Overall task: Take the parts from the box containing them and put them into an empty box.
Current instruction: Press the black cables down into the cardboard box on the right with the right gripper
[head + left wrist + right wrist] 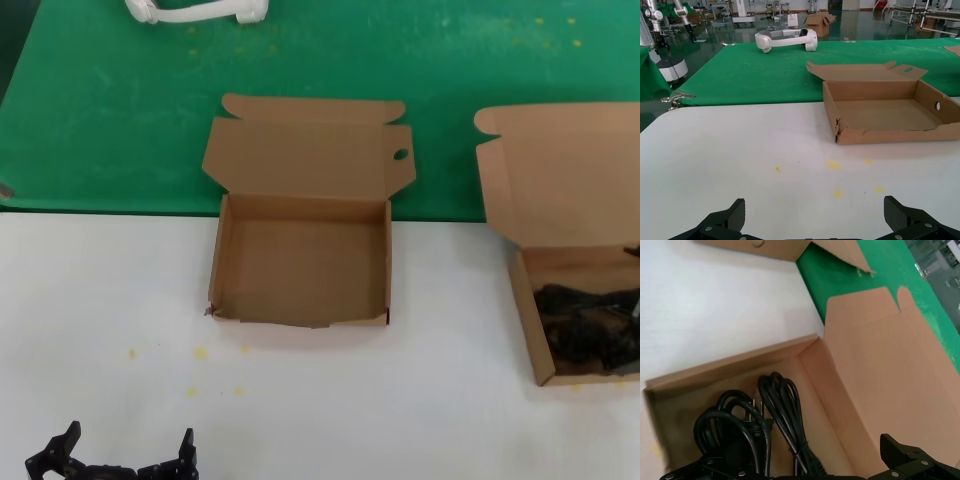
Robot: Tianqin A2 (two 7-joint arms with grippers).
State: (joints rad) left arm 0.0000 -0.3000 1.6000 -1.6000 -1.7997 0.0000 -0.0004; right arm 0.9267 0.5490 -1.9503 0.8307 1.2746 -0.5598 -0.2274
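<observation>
My gripper will bring the looped black cable bundle with the plug's prongs (735, 430) out alone and still coiled when it lifts the bundle, because a gap (756, 394) shows between the coils.
Black looped cables (782, 405) lie in the plain-lidded cardboard box (855, 390) at the right edge of the table, where the head view shows the cables (590, 325) and the box (528, 320). My right gripper (810, 467) hovers open just over them, one finger on either side of the bundles and holding nothing. The empty box (300, 255), with a round hole in its lid flap, sits open at the table's middle, and the left wrist view shows this empty box (890, 132) too. My left gripper (815, 217) waits open above the bare white table near the front left (120, 458).
A white plastic piece (195, 10) lies on the green cloth (100, 110) behind the white table (100, 300). Small yellow spots mark the table in front of the empty box. Both lids lie folded back behind their boxes.
</observation>
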